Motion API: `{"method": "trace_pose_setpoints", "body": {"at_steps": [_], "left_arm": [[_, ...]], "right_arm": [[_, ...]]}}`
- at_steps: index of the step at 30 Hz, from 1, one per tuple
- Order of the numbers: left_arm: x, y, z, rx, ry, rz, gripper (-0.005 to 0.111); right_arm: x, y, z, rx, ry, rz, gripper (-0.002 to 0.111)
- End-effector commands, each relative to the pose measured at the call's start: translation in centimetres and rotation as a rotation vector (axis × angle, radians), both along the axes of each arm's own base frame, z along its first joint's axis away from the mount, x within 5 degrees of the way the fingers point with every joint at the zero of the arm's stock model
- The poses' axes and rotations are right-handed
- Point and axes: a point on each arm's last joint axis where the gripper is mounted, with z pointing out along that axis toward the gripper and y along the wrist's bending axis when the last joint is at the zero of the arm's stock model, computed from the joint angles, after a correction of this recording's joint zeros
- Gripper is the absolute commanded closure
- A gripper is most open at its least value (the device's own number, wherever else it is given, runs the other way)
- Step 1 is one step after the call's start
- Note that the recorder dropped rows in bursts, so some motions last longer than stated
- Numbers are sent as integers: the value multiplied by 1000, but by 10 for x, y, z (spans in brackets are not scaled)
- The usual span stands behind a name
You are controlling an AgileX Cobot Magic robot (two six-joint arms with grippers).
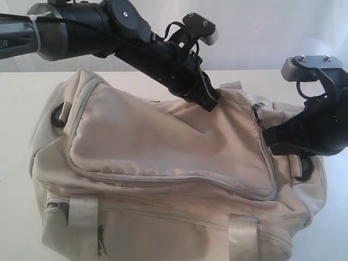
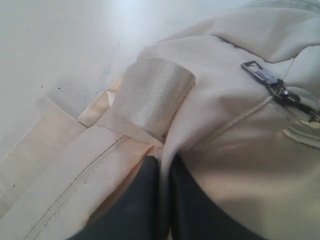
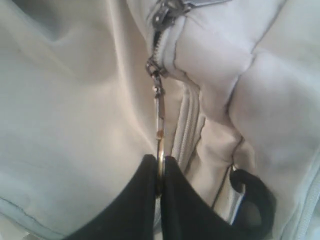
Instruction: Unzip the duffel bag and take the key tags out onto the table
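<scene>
The robot's right gripper should move the zipper pull down along the zipper track toward the flap's lower corner [image 1: 271,192], because the slider [image 1: 256,107] is near the zipper's upper end among bunched fabric.
The beige duffel bag [image 1: 163,147] fills most of the exterior view, and its curved top zipper [image 1: 179,178] looks closed along the flap. My left gripper [image 1: 211,103] is at the bag's top and is shut on a fold of its fabric [image 2: 164,150], beside a pale webbing strap [image 2: 155,97]. My right gripper [image 1: 266,135] is at the bag's right end. It is shut on the metal zipper pull [image 3: 159,115], which hangs from the slider [image 3: 156,67]. The zipper's other pull shows in the left wrist view [image 2: 265,77]. The key tags are hidden.
The white table [image 1: 22,103] lies around the bag and shows behind it [image 2: 60,50]. A black D-ring [image 1: 57,117] sits at the bag's left end and another [image 3: 255,200] near my right fingers. Webbing handles [image 1: 81,223] cross the front side.
</scene>
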Motion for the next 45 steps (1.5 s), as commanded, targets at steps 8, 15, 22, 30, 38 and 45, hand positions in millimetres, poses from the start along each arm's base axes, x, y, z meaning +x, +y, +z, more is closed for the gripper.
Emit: {"method": "trace_pose_setpoints", "body": {"at_steps": [8, 15, 22, 30, 38, 45], "left_arm": [[-1, -2, 9, -58, -4, 36, 107], [-12, 1, 31, -76, -13, 5, 107], [-21, 7, 54, -101, -68, 4, 107], [-19, 10, 59, -109, -100, 28, 107], [-2, 41, 57, -119, -30, 122, 107], [4, 43, 46, -105, -7, 132, 107]], "right_arm": [[-14, -2, 1, -7, -35, -31, 108], [4, -5, -9, 1, -64, -99, 108], [12, -4, -28, 8, 22, -96, 108], [4, -1, -25, 16, 61, -58, 108], [-18, 3, -3, 38, 50, -3, 108], [-42, 5, 18, 48, 9, 38, 108]]}}
